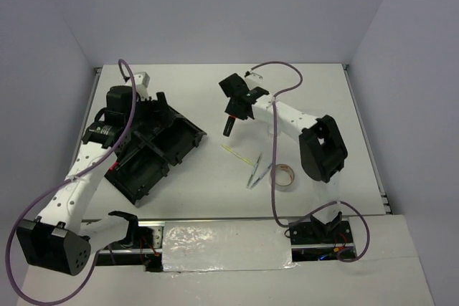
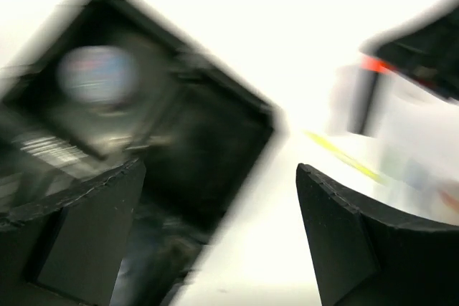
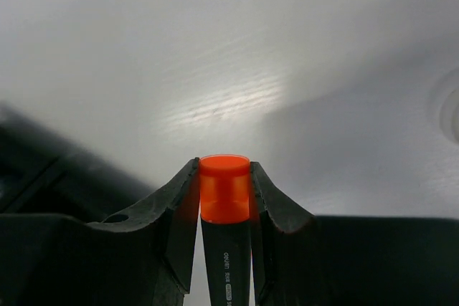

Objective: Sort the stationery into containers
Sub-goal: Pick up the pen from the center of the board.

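Next, my left gripper grabs the highlighter by its black end and brings it to the highlighter compartment, because that compartment is across the tray from my right gripper.
My right gripper hovers above the table's middle, shut on a black highlighter that hangs down from it. The right wrist view shows its orange end pinched between both fingers of the right gripper. The black organiser tray lies at the left. My left gripper is over the tray's far end, and the blurred left wrist view shows the left gripper open and empty above the tray's edge. A thin yellow stick, slim pale pens and a beige tape roll lie right of the tray.
White walls enclose the table at the back and sides. The arm bases sit at the near edge. The yellow stick lies just beyond my left gripper's right finger. A faint round outline shows at the right wrist view's edge.
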Available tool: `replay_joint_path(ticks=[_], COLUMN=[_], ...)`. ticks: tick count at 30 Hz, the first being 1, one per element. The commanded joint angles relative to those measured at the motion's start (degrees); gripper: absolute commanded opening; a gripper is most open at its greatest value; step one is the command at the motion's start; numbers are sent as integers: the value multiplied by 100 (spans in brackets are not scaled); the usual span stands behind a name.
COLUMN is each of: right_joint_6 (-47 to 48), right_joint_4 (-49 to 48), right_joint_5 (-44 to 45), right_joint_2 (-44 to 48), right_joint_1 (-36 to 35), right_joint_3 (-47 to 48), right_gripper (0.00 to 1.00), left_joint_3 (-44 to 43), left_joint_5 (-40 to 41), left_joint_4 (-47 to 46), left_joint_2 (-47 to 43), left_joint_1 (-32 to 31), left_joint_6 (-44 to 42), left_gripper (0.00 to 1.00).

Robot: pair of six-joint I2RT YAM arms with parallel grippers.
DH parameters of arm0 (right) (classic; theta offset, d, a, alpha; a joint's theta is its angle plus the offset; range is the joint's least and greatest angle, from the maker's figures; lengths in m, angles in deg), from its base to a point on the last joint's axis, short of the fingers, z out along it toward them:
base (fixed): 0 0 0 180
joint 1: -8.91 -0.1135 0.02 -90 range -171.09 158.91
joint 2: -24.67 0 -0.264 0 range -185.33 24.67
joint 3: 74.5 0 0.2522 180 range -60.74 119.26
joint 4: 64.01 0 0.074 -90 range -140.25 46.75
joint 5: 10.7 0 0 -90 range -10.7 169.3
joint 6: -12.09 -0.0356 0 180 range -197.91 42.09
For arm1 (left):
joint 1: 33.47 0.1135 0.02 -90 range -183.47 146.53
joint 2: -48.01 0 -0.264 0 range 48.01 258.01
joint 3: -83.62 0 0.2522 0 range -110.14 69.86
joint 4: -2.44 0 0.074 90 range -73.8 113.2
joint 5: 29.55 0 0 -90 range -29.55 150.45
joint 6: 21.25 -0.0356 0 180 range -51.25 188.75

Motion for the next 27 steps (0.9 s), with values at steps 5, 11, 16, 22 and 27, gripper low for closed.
replay_joint_path(ticks=[5, 11, 16, 22, 27], right_joint_6=[594, 630, 560, 490, 454], right_joint_4=[-1759, -1860, -1877, -2026, -2079], right_joint_5=[-1044, -852, -799, -948, -931], right_joint_2=[1901, 2605, 2790, 2913, 3115], right_joint_1=[-562, -1002, -1169, -1257, -1248], right_joint_3=[-1192, -1316, -1290, -1395, -1510], right_gripper=[0, 0, 0, 0, 6], left_joint_3=[513, 426, 531, 505, 119], left_joint_5=[-3828, -3819, -3741, -3724, -3059], left_joint_4=[-2285, -2692, -3062, -3072, -2133], left_joint_2=[313, 770, 964, 1034, 1139], left_joint_1=[-116, -889, -1233, -1312, -1303], left_joint_6=[1332, 1659, 1818, 1783, 1196], left_gripper=[99, 99, 94, 42, 0])
